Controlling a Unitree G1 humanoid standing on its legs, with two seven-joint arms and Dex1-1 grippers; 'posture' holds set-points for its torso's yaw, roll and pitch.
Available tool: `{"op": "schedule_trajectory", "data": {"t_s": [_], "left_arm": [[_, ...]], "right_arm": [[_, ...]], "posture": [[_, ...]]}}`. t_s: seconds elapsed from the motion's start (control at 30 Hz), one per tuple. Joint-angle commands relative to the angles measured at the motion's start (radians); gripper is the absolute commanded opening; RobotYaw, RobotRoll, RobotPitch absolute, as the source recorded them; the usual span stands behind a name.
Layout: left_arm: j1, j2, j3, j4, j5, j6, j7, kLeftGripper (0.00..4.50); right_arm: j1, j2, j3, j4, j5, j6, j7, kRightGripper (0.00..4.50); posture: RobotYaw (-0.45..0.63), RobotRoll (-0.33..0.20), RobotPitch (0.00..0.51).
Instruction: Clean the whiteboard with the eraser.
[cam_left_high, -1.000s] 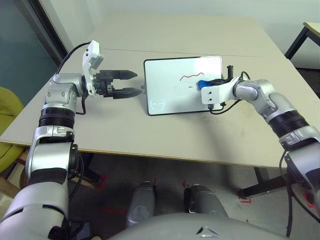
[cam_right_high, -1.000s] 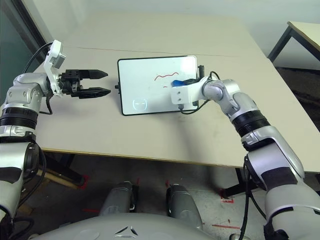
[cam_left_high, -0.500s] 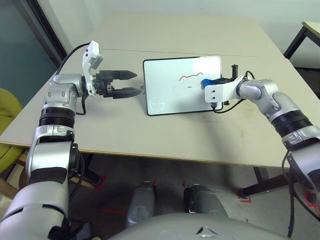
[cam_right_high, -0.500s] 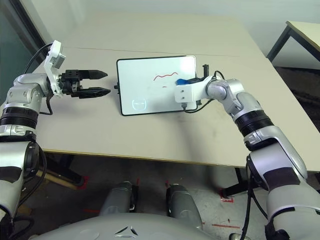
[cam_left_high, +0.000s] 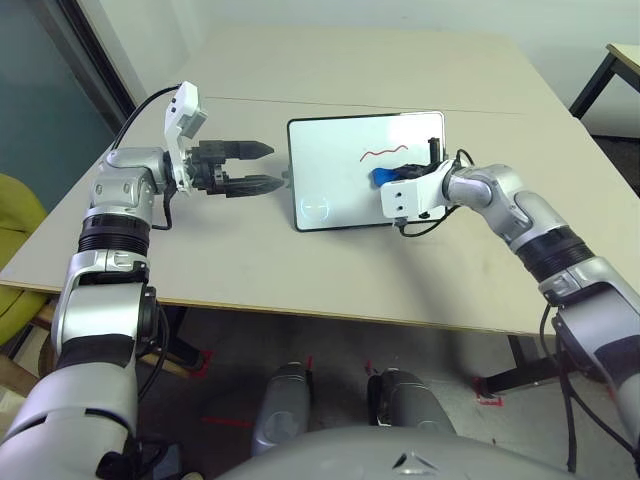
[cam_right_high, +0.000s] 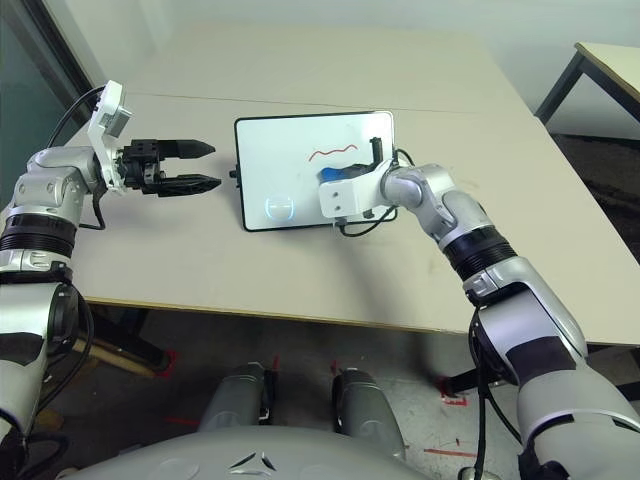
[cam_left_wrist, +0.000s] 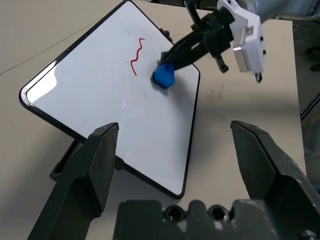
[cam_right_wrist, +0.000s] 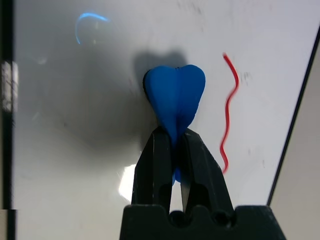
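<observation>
The blue eraser (cam_left_high: 383, 176) is pressing on the board next to the red squiggle, so the robot's right gripper should sweep back and move the eraser up to the squiggle's end (cam_left_high: 406, 148).
The whiteboard (cam_left_high: 335, 150) stands propped at a tilt at the table's middle, with a red squiggle (cam_left_high: 380, 153) near its far right and a faint ring of reflected light (cam_left_high: 317, 208) in its near left corner. My right gripper (cam_left_high: 386, 180) is shut on the blue eraser (cam_left_high: 381, 176), whose tip presses on the board just below the squiggle. In the right wrist view the eraser (cam_right_wrist: 175, 95) sticks out between the closed black fingers (cam_right_wrist: 155, 165), beside the red squiggle (cam_right_wrist: 229, 115). My left gripper (cam_left_high: 262, 166) hovers open just off the board's left edge, holding nothing.
The beige table (cam_left_high: 250, 260) has bare surface in front of and behind the board. A second table (cam_left_high: 622, 60) stands at the far right. A yellow-green chair (cam_left_high: 18, 240) sits off the left edge, by a dark glass wall.
My right gripper has swept the eraser leftward across the board, after a short move to the right. The short red mark under the squiggle no longer shows. The left arm has held still.
</observation>
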Motion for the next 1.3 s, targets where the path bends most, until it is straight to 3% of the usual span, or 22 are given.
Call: {"op": "schedule_trajectory", "data": {"t_s": [0.03, 0.27, 1.03, 1.3], "left_arm": [[-0.004, 0.001, -0.002, -0.01, 0.003, -0.001, 0.003, 4.5], [-0.006, 0.003, -0.005, -0.005, 0.006, -0.005, -0.002, 4.5], [-0.021, -0.001, -0.009, 0.015, 0.011, -0.011, -0.004, 4.5], [-0.023, -0.002, -0.009, 0.016, 0.011, -0.012, -0.005, 4.5]], "right_arm": [[0.022, 0.015, 0.026, -0.025, -0.012, 0.012, 0.015, 0.02], [0.016, 0.022, 0.027, -0.013, -0.01, 0.029, 0.007, 0.02], [-0.048, -0.117, 0.014, 0.147, -0.055, 0.028, -0.068, 0.01], [-0.045, -0.099, 0.027, 0.104, -0.073, 0.031, -0.093, 0.01]], "posture": [[0.16, 0.0, 0.012], [0.16, 0.0, 0.01], [0.15, 0.0, 0.016], [0.15, 0.0, 0.016]]}}
